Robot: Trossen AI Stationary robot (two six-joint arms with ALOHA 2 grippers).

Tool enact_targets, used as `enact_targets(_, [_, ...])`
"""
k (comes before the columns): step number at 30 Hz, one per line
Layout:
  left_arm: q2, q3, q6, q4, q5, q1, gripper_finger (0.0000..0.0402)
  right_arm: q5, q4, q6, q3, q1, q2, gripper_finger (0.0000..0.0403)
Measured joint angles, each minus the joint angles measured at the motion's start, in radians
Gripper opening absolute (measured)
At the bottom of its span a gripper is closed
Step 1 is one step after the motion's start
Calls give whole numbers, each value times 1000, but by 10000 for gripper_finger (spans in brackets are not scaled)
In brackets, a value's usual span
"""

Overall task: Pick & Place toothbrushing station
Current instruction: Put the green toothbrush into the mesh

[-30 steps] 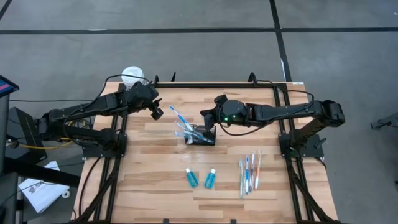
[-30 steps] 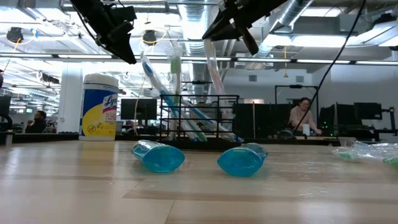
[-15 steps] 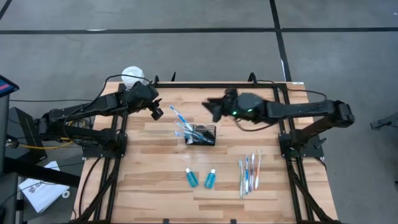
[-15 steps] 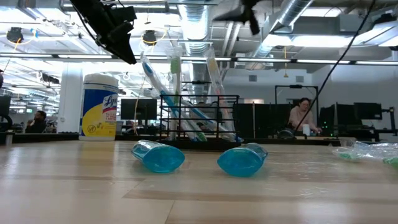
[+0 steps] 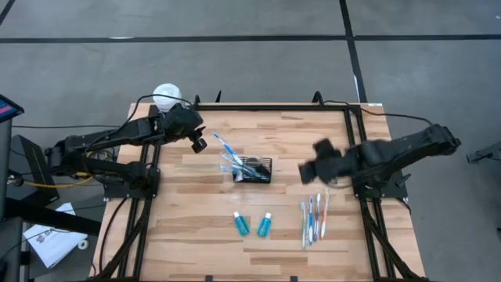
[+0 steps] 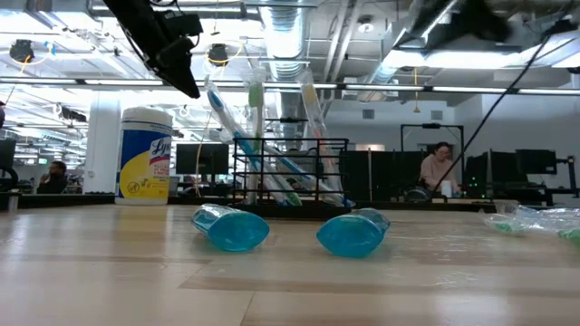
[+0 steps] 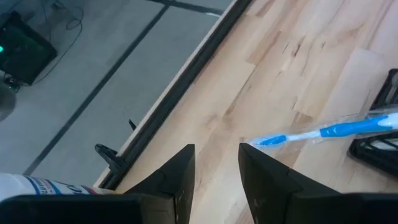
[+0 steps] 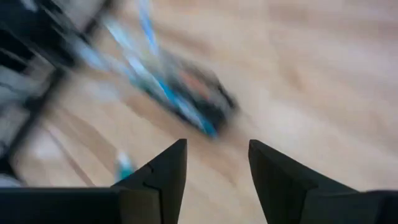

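Note:
My right gripper goes on down to the head end (image 5: pixel 303 206) and closes there, as the green toothbrush (image 5: pixel 304 227) lies free on the side facing the teal tubes.
The toothbrushing station, a small black wire basket (image 5: pixel 253 168), stands mid-table with wrapped toothbrushes (image 6: pixel 258 127) leaning out of its top. Two teal tubes (image 5: pixel 241 225) (image 5: pixel 264 225) lie nearer the front edge. Several loose toothbrushes (image 5: pixel 313 219) lie to the right of them. My left gripper (image 5: pixel 196 141) hangs open in the air left of the basket, holding nothing; one blue toothbrush (image 7: pixel 329 132) shows ahead of it. My right gripper (image 5: pixel 309 171) is open and blurred, right of the basket and above the loose toothbrushes, with the basket (image 8: pixel 199 102) ahead of it.
A round canister with a white lid and yellow label (image 6: pixel 145 156) stands at the table's far left corner (image 5: pixel 167 95). Black frame rails run along the table's left, right and far edges (image 5: pixel 258 105). Bare wood lies at the near left.
My right gripper has let go of a toothbrush, which stays leaning in the basket. It has swung fast toward the table's right edge and a little toward the near edge, toward the loose toothbrushes. The basket and tubes have not moved.

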Motion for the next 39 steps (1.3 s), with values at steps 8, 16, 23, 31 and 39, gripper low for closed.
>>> enact_targets(8, [39,0,-1,0,20,0,117,-180,-176,390,-58,194,204,198])
enact_targets(16, [42,0,-1,2,21,0,117,-260,116,520,-152,210,296,205])
enact_targets(23, [42,0,-6,2,44,0,117,-338,172,482,-153,161,338,189])
enact_targets(31, [42,1,-5,2,46,0,117,-375,224,566,-250,157,331,215])
enact_targets(39, [42,1,-5,2,46,0,117,-415,276,594,-304,155,337,200])
